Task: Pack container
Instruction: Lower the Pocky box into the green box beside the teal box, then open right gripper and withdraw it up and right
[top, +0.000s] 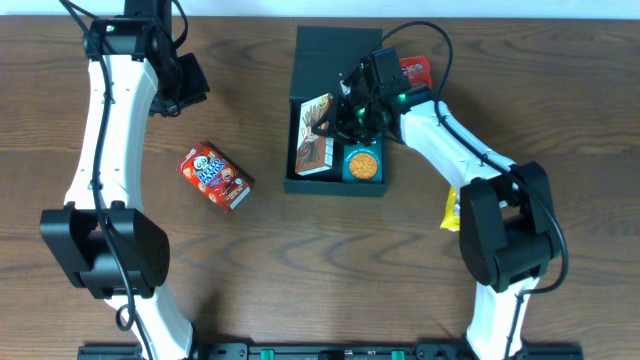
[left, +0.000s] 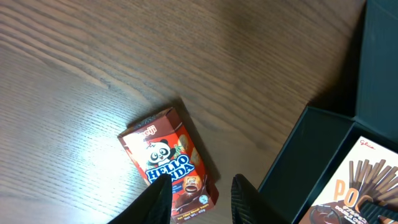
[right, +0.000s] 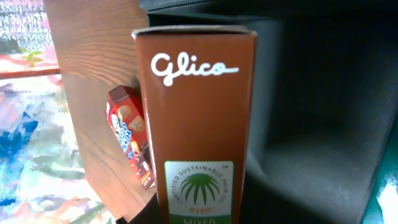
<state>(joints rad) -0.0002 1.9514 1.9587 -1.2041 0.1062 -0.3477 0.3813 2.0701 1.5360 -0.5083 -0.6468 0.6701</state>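
Next, I let my right gripper release the Pocky box, slanted in the container with its narrow brown side (right: 196, 118) up, then press the box (top: 314, 150) flat with closed fingers.
The dark teal container (top: 335, 188) stands open at the table's middle, its lid flap laid back. A Glico box (top: 314, 153) lies along its left side and a small teal snack carton (top: 362, 165) sits at its front right. My right gripper (top: 347, 113) hangs over the container's back left, with a brown Glico box (right: 196, 112) tilted on its long, narrow side between its fingers. My left gripper (left: 200, 186) is open above the bare table with nothing between its fingers. A red Hello Panda box (left: 169, 163) lies on the table below it.
The Hello Panda box (top: 215, 178) lies left of the container. A red pack (top: 415, 70) sits behind the right arm and a yellow pack (top: 452, 210) lies by the right arm's base. The container's side wall (left: 305, 149) shows in the left wrist view.
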